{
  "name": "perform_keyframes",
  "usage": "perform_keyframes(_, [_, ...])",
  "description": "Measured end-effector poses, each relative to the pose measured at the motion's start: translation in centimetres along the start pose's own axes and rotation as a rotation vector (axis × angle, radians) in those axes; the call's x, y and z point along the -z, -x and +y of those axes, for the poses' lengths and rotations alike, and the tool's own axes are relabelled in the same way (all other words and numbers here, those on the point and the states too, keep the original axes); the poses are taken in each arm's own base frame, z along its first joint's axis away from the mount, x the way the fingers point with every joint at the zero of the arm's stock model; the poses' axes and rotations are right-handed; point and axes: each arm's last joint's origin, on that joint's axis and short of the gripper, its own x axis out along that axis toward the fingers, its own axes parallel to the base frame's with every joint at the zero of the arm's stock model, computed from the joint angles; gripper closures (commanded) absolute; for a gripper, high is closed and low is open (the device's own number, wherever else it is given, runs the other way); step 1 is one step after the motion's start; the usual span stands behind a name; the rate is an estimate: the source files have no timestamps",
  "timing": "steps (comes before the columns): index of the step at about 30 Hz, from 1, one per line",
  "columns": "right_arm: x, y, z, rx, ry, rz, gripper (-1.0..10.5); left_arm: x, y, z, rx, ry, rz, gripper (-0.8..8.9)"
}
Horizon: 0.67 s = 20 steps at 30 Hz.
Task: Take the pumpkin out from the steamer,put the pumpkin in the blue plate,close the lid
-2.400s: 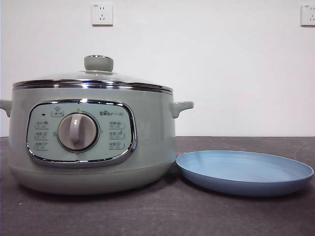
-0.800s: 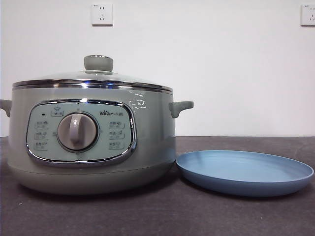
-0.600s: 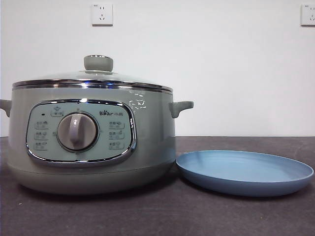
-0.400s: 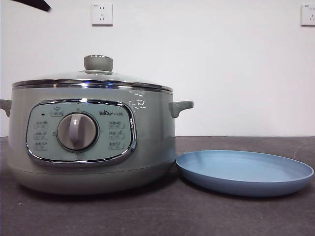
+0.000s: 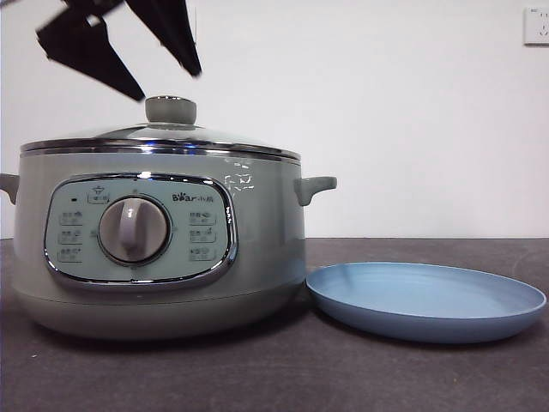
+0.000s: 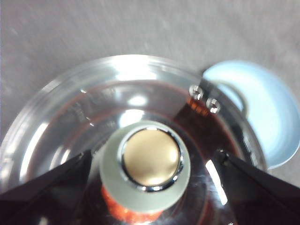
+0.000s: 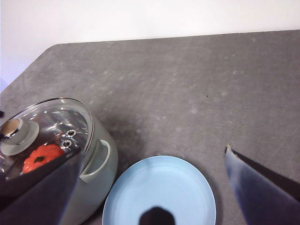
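The shiny rim goes smooth and unbroken around the steamer's top, so the glass lid will come away in one piece when I lift its knob.
The pale green steamer stands at the left with its glass lid shut on it. My left gripper hangs open just above the lid's knob; in the left wrist view the knob lies between the spread jaws. The orange pumpkin shows through the glass inside the pot, and as an orange patch under the knob. The blue plate lies bare to the right of the pot. My right gripper hovers open high above the plate.
A dark grey tabletop runs under everything, with a white wall and power sockets behind. The pot's side handle juts toward the plate.
The left gripper has dropped from the upper left corner of the front view to just over the lid knob. Pot, lid and plate have not moved.
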Motion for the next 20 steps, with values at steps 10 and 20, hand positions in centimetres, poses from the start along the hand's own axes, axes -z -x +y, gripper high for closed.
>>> perform_keyframes(10, [0.0, 0.0, 0.0, 0.0, 0.0, 0.0, 4.4, 0.2, -2.2, -0.2, -0.002, -0.034, 0.058, 4.61])
perform_keyframes(20, [0.2, 0.0, 0.0, 0.002, -0.006, 0.017, 4.4, 0.1, -2.2, -0.2, -0.033, -0.047, 0.043, 8.22])
